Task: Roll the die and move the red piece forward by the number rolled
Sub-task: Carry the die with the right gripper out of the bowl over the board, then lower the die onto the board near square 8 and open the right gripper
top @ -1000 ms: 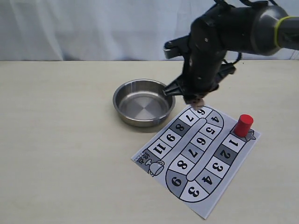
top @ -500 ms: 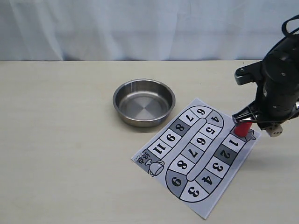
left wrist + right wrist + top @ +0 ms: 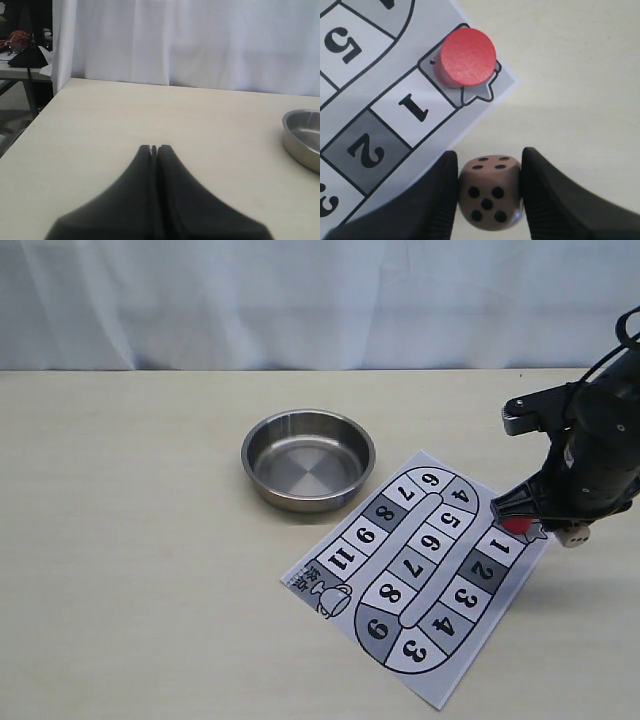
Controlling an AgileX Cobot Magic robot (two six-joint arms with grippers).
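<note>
I should swing my right gripper back over the numbered track (image 3: 430,543) and open it to roll the die there, because it is holding the die out (image 3: 573,536) past the board's edge.
The die (image 3: 490,192), a pale brown cube with dark dots, is clamped between the two fingers of my right gripper (image 3: 489,187); its five-dot face points at the wrist camera. In the exterior view the die (image 3: 573,537) shows just below my right gripper (image 3: 570,530), off the right edge of the game board (image 3: 420,575). The red piece (image 3: 465,56) stands upright on the start space beside square 1; in the exterior view only a sliver of the red piece (image 3: 514,525) shows behind the arm. My left gripper (image 3: 155,148) is shut on nothing, far from the board.
A steel bowl (image 3: 308,458) stands left of the board and holds nothing; its rim (image 3: 302,137) shows in the left wrist view. The paper board carries a numbered track. The right arm (image 3: 590,455) hangs over the board's right corner.
The right arm swung from beside the bowl to the board's right corner, carrying the die, and has since sunk slightly. The red piece has not moved.
</note>
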